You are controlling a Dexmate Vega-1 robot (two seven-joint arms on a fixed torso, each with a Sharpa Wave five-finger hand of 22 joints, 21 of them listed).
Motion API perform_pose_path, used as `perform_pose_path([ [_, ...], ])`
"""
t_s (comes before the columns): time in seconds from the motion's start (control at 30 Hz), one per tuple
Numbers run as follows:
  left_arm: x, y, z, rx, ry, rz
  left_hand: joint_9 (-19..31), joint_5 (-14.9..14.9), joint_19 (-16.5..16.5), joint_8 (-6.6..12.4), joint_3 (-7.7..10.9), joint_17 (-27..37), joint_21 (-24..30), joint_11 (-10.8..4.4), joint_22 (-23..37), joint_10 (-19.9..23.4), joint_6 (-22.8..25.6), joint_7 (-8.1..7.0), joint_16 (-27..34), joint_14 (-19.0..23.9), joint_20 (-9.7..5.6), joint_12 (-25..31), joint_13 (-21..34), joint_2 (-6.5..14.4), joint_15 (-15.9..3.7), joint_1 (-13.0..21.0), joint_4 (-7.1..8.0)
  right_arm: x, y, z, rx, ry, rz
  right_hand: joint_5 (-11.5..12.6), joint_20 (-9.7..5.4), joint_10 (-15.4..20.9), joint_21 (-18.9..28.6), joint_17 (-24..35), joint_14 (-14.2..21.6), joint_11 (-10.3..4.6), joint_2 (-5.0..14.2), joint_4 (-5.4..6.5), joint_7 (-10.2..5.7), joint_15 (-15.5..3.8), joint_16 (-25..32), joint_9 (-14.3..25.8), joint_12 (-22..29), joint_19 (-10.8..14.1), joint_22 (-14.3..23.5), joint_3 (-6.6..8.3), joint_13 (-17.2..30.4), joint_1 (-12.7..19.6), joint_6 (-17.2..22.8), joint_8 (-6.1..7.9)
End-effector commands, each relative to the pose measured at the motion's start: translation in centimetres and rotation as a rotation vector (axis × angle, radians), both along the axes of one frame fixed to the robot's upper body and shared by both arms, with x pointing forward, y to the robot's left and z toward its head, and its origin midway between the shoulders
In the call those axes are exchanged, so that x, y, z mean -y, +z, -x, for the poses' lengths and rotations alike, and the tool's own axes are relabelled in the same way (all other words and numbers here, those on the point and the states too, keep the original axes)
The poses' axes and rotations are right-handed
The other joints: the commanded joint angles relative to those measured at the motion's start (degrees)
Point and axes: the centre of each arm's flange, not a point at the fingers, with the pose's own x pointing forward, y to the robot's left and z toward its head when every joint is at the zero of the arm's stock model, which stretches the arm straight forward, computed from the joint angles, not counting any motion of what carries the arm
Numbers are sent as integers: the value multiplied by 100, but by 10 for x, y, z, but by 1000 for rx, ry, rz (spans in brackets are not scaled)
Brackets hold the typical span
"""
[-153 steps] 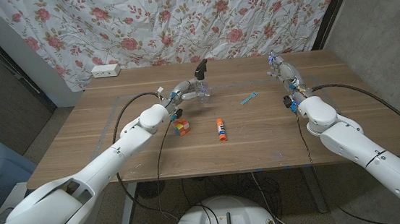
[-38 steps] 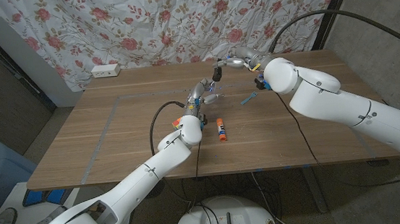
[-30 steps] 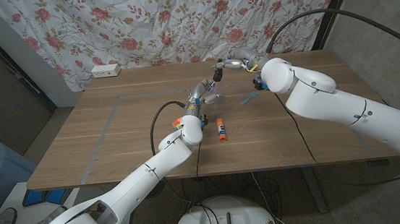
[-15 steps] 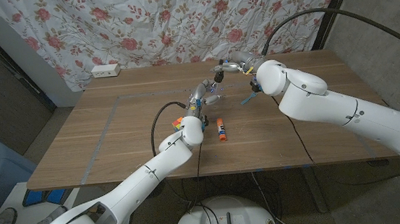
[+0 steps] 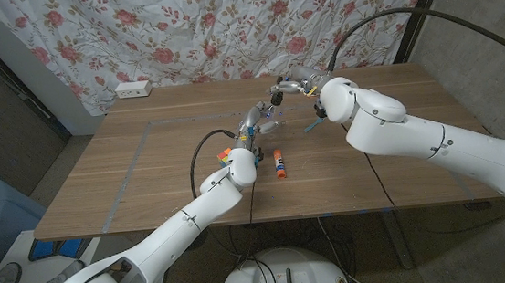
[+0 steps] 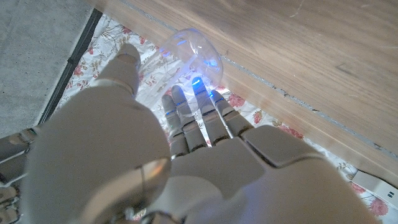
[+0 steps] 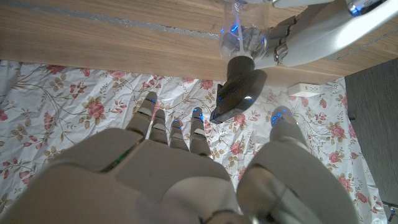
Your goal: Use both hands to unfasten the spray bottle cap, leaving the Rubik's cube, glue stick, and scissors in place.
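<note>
The black trigger cap [image 7: 239, 96] should spin around but stay on the bottle when I turn it, because its round collar [image 7: 240, 65] sits low over the bottle's neck.
The clear spray bottle [image 5: 267, 115] with its black trigger cap [image 5: 275, 93] stands at the table's middle back. My left hand [image 5: 252, 120] grips its body, and the fingers [image 6: 199, 109] wrap the clear plastic [image 6: 189, 53]. My right hand [image 5: 292, 84] hovers beside the cap with its fingers spread. In the right wrist view the cap [image 7: 238, 89] sits just past the fingertips [image 7: 163, 120] and thumb, with a gap. The Rubik's cube [image 5: 224, 156] lies half hidden by my left arm. The orange glue stick [image 5: 278, 164] and blue fork [image 5: 312, 125] lie nearby on the wood.
A white power strip [image 5: 133, 90] sits at the table's back left corner. A floral curtain [image 5: 224, 25] hangs behind the table. My right forearm crosses above the fork. The taped outline [image 5: 142, 137] spans most of the wooden table [image 5: 401, 161].
Since five seconds ago my right arm swung in from the right edge to the cap. In the last second its elbow drifted left while both hands stayed at the bottle.
</note>
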Motion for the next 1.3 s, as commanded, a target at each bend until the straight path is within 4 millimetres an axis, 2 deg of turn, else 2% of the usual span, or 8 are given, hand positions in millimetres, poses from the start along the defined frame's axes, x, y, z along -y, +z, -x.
perform_pose_path([
  [0.03, 1, 0, -4, -4, -13, -5, 17, 39, 35, 46, 8, -3, -10, -16, 14, 110, 62, 28, 1, 42, -180, 41, 32, 204, -613, -42, 47, 2, 2, -2, -17, -36, 24, 37, 20, -20, 43, 26, -26, 12, 20, -9, -9, 13, 23, 16, 54, -26, 26, 52, 9, 60, -27, 23],
  [0.63, 0, -1, -5, -14, -10, 3, 11, 45, 40, 96, 5, -5, -11, -30, 13, 122, 86, 16, -24, 57, -179, 39, 41, 221, -613, -73, 42, -1, -6, -14, -22, -36, 14, 135, 0, 51, 76, 12, 48, -28, 170, -78, -177, -6, 61, 81, 97, 90, 23, 318, 11, 605, 152, 163],
  [0.67, 0, -1, -6, -12, -16, 0, 10, 45, 39, 99, 5, -4, -12, -23, 13, 113, 88, 10, -24, 59, -180, 35, 42, 224, -611, -74, 43, -1, -6, -14, -23, -35, 10, 139, 0, 54, 78, 11, 56, -28, 177, -82, -201, -7, 63, 86, 98, 101, 22, 339, 11, 654, 183, 181],
  [0.73, 1, -2, -6, -14, -15, 3, 9, 46, 36, 105, 8, -7, -13, -6, 13, 113, 91, 14, -30, 63, -182, 35, 43, 226, -615, -77, 41, 0, -5, -14, -20, -31, 4, 145, 5, 70, 81, 4, 79, -35, 171, -93, -379, 0, 68, 108, 100, 141, 21, 409, 11, 848, 220, 224],
  [1.17, 2, -2, -9, -21, -26, -3, 4, 51, 40, 130, 16, 0, -13, -26, 13, 111, 94, 19, -42, 63, -180, 29, 47, 248, -608, -77, 33, 2, 0, -12, -19, -35, -4, 155, 2, 111, 85, -3, 122, -69, 171, -94, -473, -6, 79, 137, 108, 203, 20, 501, 12, 1111, 328, 301],
  [1.3, 3, -1, -10, -22, -28, -7, 3, 53, 41, 140, 20, 1, -13, -26, 13, 108, 98, 22, -47, 64, -179, 27, 49, 259, -602, -82, 35, 5, 2, -12, -22, -35, -6, 162, 2, 127, 84, -7, 148, -86, 166, -93, -688, -2, 83, 156, 106, 239, 18, 558, 13, 1290, 414, 358],
])
